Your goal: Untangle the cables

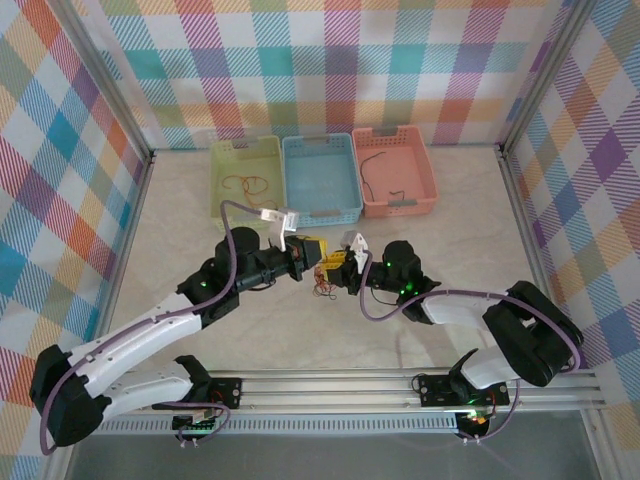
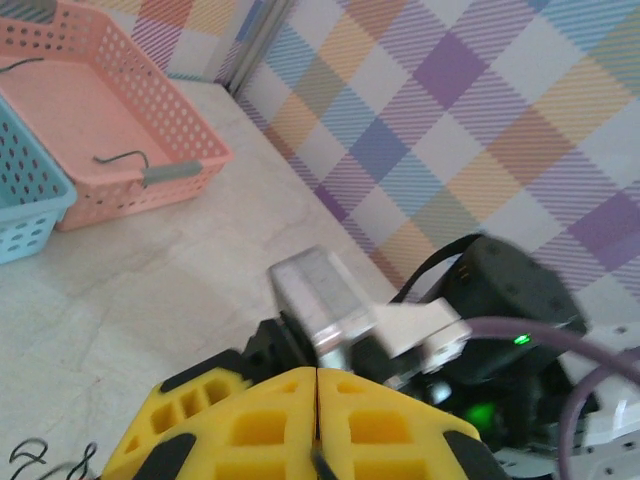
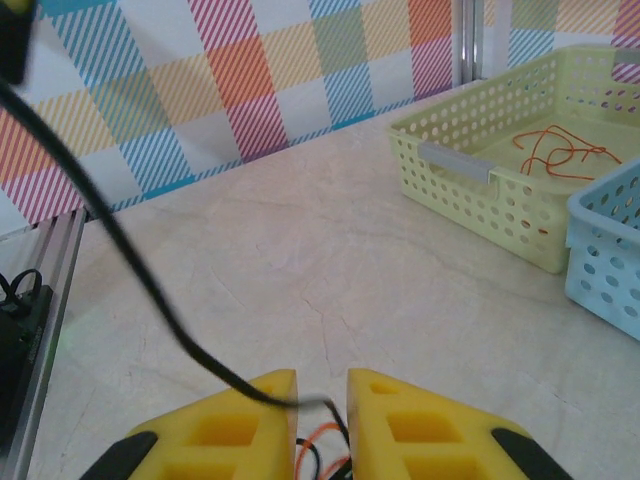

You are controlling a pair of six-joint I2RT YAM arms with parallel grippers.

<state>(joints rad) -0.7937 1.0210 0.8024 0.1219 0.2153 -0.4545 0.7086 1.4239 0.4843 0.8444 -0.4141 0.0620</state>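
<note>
The robot's left gripper holds the black cable, which runs into the red-orange loops (image 3: 318,447), so the left gripper should pull the cable up and away while the right gripper is open near the tangle (image 1: 324,287).
A small tangle of red-orange and black cables (image 1: 322,287) hangs in the air between my two grippers. My left gripper (image 1: 311,252) hangs well above it. In the left wrist view the left gripper (image 2: 318,374) has its yellow jaws pressed together on a thin black cable (image 2: 316,462). That black cable (image 3: 140,285) runs slack from the upper left down into the gap of my right gripper (image 3: 322,380). The right gripper (image 1: 338,268) has its jaws a narrow gap apart, with orange and black cable loops (image 3: 325,450) between them.
Three baskets stand in a row at the back: a yellow-green basket (image 1: 222,190) holding orange cables (image 3: 560,152), a blue basket (image 1: 345,170), and a pink basket (image 1: 425,170) holding a black cable (image 2: 120,158). Checked walls enclose the table on three sides.
</note>
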